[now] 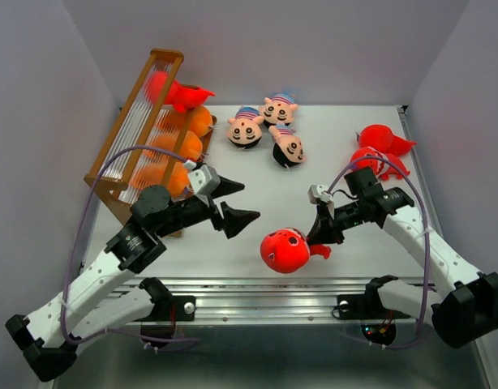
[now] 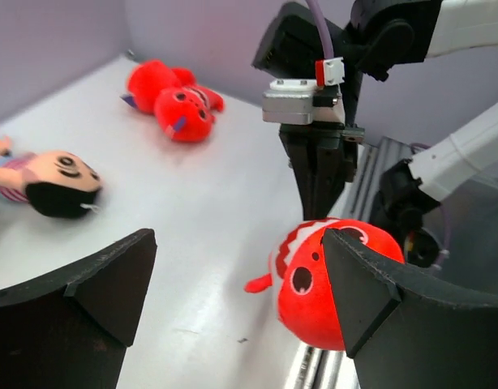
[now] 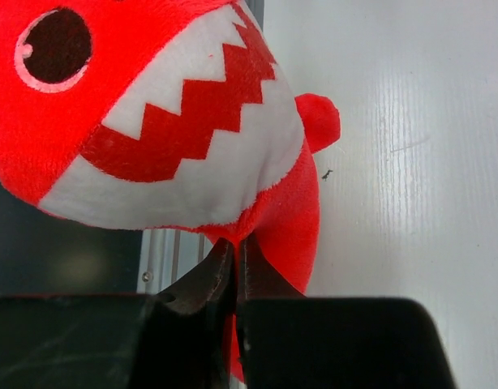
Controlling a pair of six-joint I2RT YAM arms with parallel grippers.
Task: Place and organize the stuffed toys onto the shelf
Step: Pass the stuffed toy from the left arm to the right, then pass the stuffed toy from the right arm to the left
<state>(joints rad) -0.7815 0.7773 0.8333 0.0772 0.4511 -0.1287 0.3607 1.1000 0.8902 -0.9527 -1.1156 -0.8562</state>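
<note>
I should use my left gripper to hold that head (image 1: 280, 251) while my right gripper pinches a fold (image 3: 253, 223) behind the red toy's head, before my right gripper opens and grips again.
A red stuffed toy (image 1: 286, 250) with a zigzag mouth hangs in the air above the table's front edge. My right gripper (image 1: 319, 236) is shut, its tips (image 3: 237, 243) pinching a fold of that toy (image 3: 152, 121) at its underside. To the left, apart from the toy (image 2: 310, 284), my left gripper (image 1: 251, 202) stands wide open with nothing between its fingers (image 2: 95, 292). The shelf (image 1: 162, 55) stands at the back left. It holds a red toy (image 1: 172, 91) on top and orange toys (image 1: 188, 123) on lower tiers. Three capped doll heads (image 1: 246, 128) lie mid-table. Two red toys (image 1: 380, 150) lie at the right.
A metal rail (image 1: 265, 296) runs along the near table edge, just in front of the held toy. Grey walls close in the left, back and right. A purple cable loops over each arm. Bare white tabletop lies between the doll heads and the grippers.
</note>
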